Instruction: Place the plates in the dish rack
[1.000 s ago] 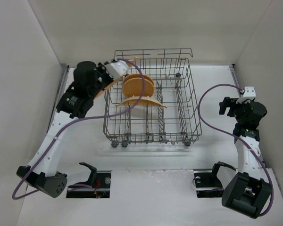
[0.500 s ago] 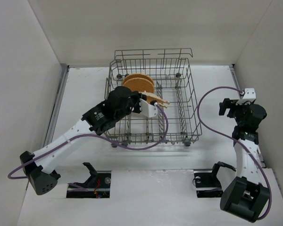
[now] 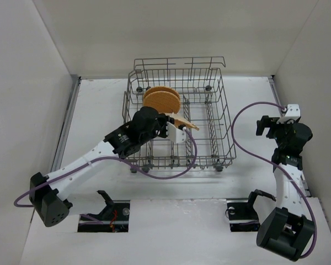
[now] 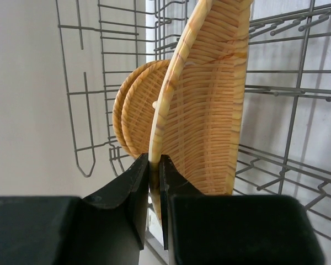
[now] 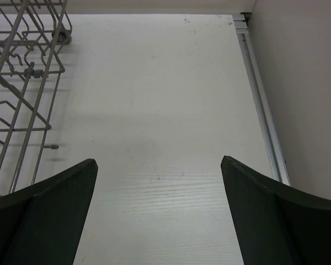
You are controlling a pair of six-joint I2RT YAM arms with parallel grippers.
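The plate (image 3: pixel 184 121) hangs on edge over the rack's open front rows (image 3: pixel 170 144), so my left gripper should keep bringing it down until the plate's lower rim sits between the wires.
The grey wire dish rack (image 3: pixel 220 110) stands mid-table. Two orange-tan woven plates (image 3: pixel 161 98) stand upright side by side in its back left part; they also show in the left wrist view (image 4: pixel 133 107). My left gripper (image 3: pixel 179 128) reaches over the rack's middle and is shut on the rim of a fourth plate (image 3: pixel 186 122), held on edge just in front of a third that already stands in the rack. In the left wrist view the jaws (image 4: pixel 154 165) pinch this plate (image 4: pixel 209 110) at its lower rim. My right gripper (image 3: pixel 263 126) is open and empty, right of the rack (image 5: pixel 22 66).
A metal rail (image 5: pixel 262 105) runs along the table's right edge by the wall. White walls close in the table on the left, back and right. The left arm's purple cable (image 3: pixel 165 174) hangs in front of the rack.
My left arm has swung from the rack's back left corner to over its middle, holding a plate on edge. In the last half second it shifted slightly nearer. The right arm barely moved.
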